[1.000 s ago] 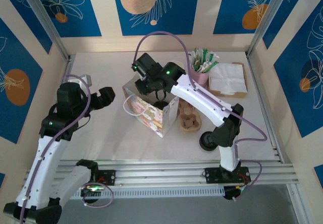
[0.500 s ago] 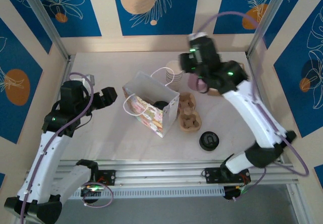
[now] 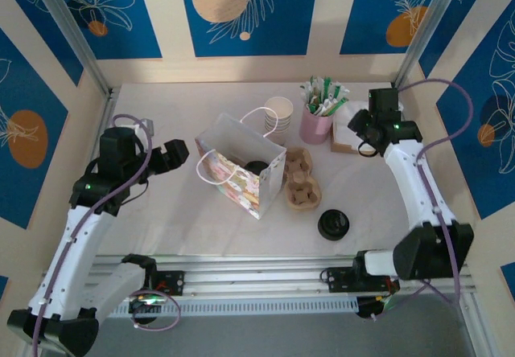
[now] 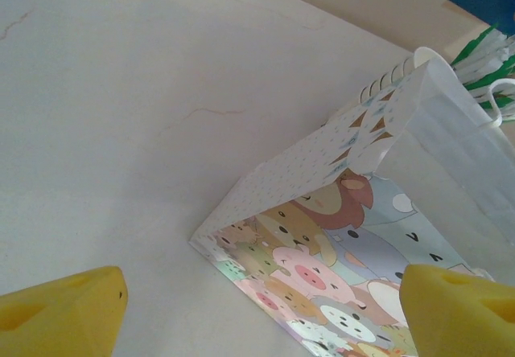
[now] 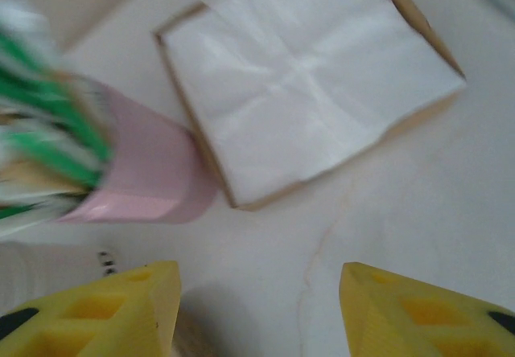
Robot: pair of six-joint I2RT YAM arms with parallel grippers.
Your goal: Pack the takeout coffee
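Note:
My right gripper should keep moving to the napkins' near edge (image 5: 348,154) until it pinches a napkin (image 5: 402,104), because that edge is clear of the pink cup and faces my open fingers.
One takeout coffee (image 3: 256,166), a cup with a black lid, stands inside the cartoon-animal gift bag (image 3: 237,182). A second takeout coffee (image 3: 332,223) stands on the table to the front right of the bag. My left gripper (image 3: 179,153) hovers open just left of the bag. In its wrist view the bag (image 4: 338,236) lies ahead between the yellow fingertips (image 4: 64,309), apart from them. My right gripper (image 3: 364,141) is open and holds nothing at the back right. It hangs over bare table by the pink cup (image 5: 145,172) and the napkins (image 5: 306,75).
A cardboard cup carrier (image 3: 302,182) lies right of the bag. A stack of white paper cups (image 3: 279,112), a pink cup of green-wrapped sticks (image 3: 319,116) and a napkin tray (image 3: 351,137) line the back. Frame posts and walls close in the table.
My right gripper has moved away from above the bag, swung to the back right and opened, leaving a lidded cup in the bag. The left arm has barely moved.

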